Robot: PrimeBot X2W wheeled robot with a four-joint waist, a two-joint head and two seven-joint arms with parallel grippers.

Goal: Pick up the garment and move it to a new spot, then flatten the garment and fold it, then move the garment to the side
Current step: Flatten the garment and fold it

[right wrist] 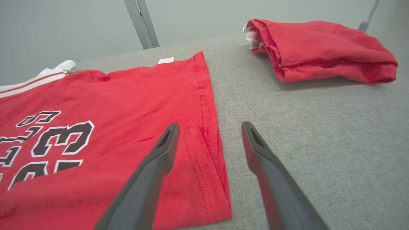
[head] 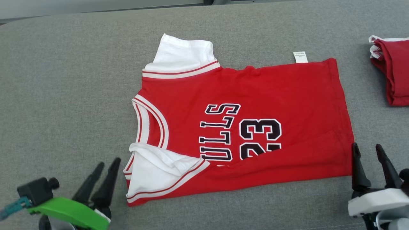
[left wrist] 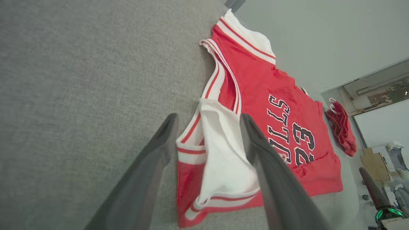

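The far white sleeve (head: 184,53) reaches out beyond the jersey's edge (head: 220,65), so that sleeve will lie over part of the near white sleeve when the robot folds that side of the jersey over.
The garment (head: 271,92) is a red jersey with white sleeves and black "23" lettering. It lies spread on the grey padded table (head: 64,95), collar to the left, with its near long edge folded over. My left gripper (head: 108,163) stands open just left of the near white sleeve (left wrist: 223,159), holding nothing. In the left wrist view its fingertips straddle that sleeve (left wrist: 208,116). My right gripper (head: 366,147) is open at the jersey's near right hem corner (right wrist: 207,179). One of its fingers (right wrist: 153,169) is over the red cloth and the other over bare table, with nothing gripped.
A second red garment (head: 394,73), folded into a bundle, lies at the table's far right edge (right wrist: 319,48). Bare grey table stretches to the left of the jersey and along the front edge. A pale wall rises behind the table.
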